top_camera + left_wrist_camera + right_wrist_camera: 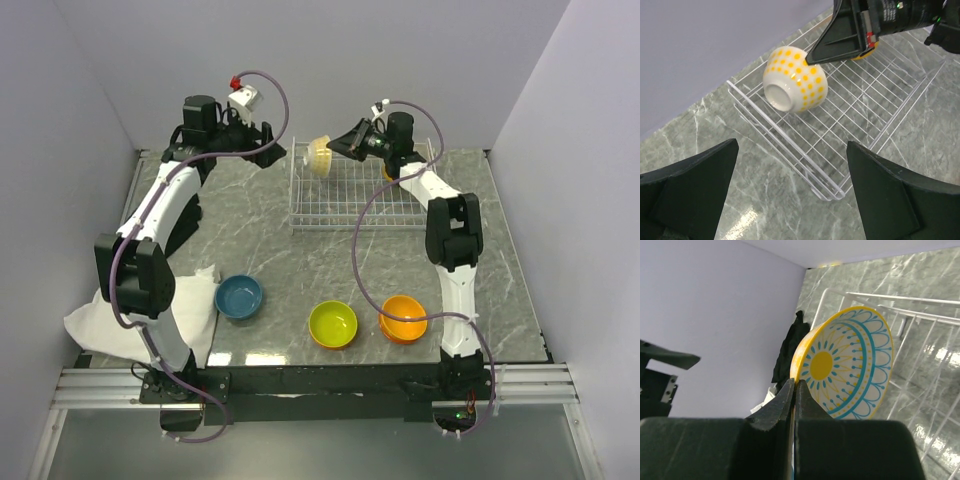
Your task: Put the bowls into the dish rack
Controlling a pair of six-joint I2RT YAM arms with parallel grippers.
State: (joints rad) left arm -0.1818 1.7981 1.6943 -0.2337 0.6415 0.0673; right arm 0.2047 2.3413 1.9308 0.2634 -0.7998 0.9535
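The white patterned bowl (318, 157) is on its side over the dish rack's open corner, so my right gripper should keep lowering it and let it go on the wires (322, 190).
My right gripper (335, 148) is shut on the rim of the white patterned bowl (320, 156), which it holds on its side at the far left corner of the dish rack (352, 205). In the right wrist view the fingertips (794, 386) pinch that rim, and the bowl (852, 367) shows its yellow centre. The left wrist view shows the bowl's dotted outside (796, 80) over the rack (855, 117). Whether it touches the wires I cannot tell. My left gripper (273, 150) hovers open and empty left of the rack (792, 187). Teal (239, 297), lime green (333, 324) and orange (404, 318) bowls sit near the front.
A white cloth (120, 320) lies at the front left, partly under the left arm. A sliver of orange-yellow (387, 173) shows in the rack behind the right wrist. Grey walls close in the back and both sides.
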